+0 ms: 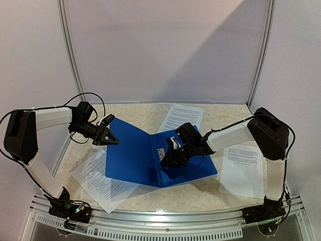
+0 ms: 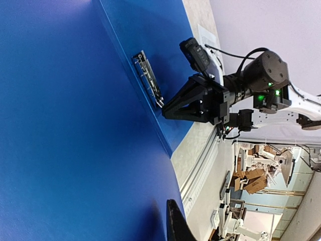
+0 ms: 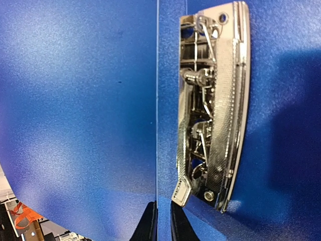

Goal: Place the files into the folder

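Note:
Next, my right gripper opens wider because its nearly shut fingers are next to the metal clip's lever. It should then turn across the clip and pinch the lever's end.
The dark-blue folder lies open mid-table, with its left cover tilted up. My left gripper is shut on that cover's far left edge; in the left wrist view the cover fills the left part of the frame and only one finger shows. My right gripper is slightly open, its tips on the inside of the folder at the spine crease, just beside the lever of the metal clip. Three printed sheets lie flat on the table: one behind the folder, one at the right, one at the front left, partly under the folder.
The beige tabletop is bounded by white walls at the back and sides. A metal rail with both arm bases runs along the near edge. The left wrist view shows the right gripper by the clip.

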{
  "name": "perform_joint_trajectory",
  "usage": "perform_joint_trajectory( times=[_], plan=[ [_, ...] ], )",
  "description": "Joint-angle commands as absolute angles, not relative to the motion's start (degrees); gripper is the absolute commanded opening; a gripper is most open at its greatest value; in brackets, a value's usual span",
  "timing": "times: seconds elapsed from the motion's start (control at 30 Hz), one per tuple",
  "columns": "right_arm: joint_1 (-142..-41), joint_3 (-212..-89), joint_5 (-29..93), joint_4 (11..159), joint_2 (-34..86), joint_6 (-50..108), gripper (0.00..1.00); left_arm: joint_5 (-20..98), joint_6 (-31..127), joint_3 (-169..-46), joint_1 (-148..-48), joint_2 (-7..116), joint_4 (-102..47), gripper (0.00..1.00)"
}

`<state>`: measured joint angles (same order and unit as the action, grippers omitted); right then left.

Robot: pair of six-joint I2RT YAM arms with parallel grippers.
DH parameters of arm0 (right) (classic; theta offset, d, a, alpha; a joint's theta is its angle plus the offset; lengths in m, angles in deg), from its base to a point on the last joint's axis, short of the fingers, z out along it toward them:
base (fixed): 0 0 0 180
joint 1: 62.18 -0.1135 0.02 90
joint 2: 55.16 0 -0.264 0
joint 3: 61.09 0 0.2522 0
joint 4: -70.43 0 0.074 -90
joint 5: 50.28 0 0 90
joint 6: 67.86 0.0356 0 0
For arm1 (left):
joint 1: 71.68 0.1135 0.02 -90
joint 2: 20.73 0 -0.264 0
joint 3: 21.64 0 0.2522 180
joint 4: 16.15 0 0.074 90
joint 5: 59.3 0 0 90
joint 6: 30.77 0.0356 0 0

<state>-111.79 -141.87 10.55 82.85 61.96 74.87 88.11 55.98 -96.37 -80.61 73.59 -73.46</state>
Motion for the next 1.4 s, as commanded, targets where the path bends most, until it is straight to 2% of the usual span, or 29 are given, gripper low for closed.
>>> perform_joint_trajectory(
  times=[0.0, 0.13, 0.2, 0.37, 0.5, 0.57, 0.7, 0.8, 1.0, 1.37],
  plan=[
    [-112.18, -141.71, 10.61, 84.09, 62.89, 74.45, 0.09, 87.76, 56.89, -96.39, -81.26, 73.42, -73.12, 0.12],
    [-112.45, -141.84, 11.37, 85.75, 58.10, 67.50, 0.08, 87.40, 57.34, -96.78, -81.21, 73.31, -73.63, 0.12],
    [-113.18, -142.51, 14.76, 89.08, 53.99, 60.53, 0.11, 87.31, 57.82, -97.28, -81.25, 73.44, -74.27, 0.12],
    [-115.88, -142.92, 28.51, 94.11, 47.12, 30.74, 0.17, 86.28, 58.59, -97.98, -81.23, 73.44, -75.15, 0.12],
    [-119.36, -143.11, 34.94, 94.29, 49.79, 5.19, 0.24, 86.13, 59.00, -98.27, -81.25, 73.35, -75.52, 0.12],
    [-121.54, -143.16, 37.96, 93.94, 51.94, -8.27, 0.24, 86.00, 59.22, -98.54, -81.24, 73.42, -76.26, 0.12],
    [-123.23, -139.09, 39.45, 85.99, 54.18, -24.14, 0.22, 85.59, 59.23, -98.77, -81.24, 73.18, -76.81, 0.12],
    [-123.26, -134.82, 41.59, 77.52, 53.10, -31.40, 0.23, 85.95, 59.23, -98.77, -81.23, 73.42, -76.81, 0.12],
    [-122.90, -135.13, 42.64, 77.10, 54.75, -34.71, 0.30, 86.49, 60.30, -99.14, -81.25, 74.62, -76.99, 0.12],
    [-120.48, -138.63, 40.79, 79.98, 58.17, -36.69, 0.23, 87.19, 60.78, -99.64, -81.26, 75.33, -77.85, 0.13]
  ],
)
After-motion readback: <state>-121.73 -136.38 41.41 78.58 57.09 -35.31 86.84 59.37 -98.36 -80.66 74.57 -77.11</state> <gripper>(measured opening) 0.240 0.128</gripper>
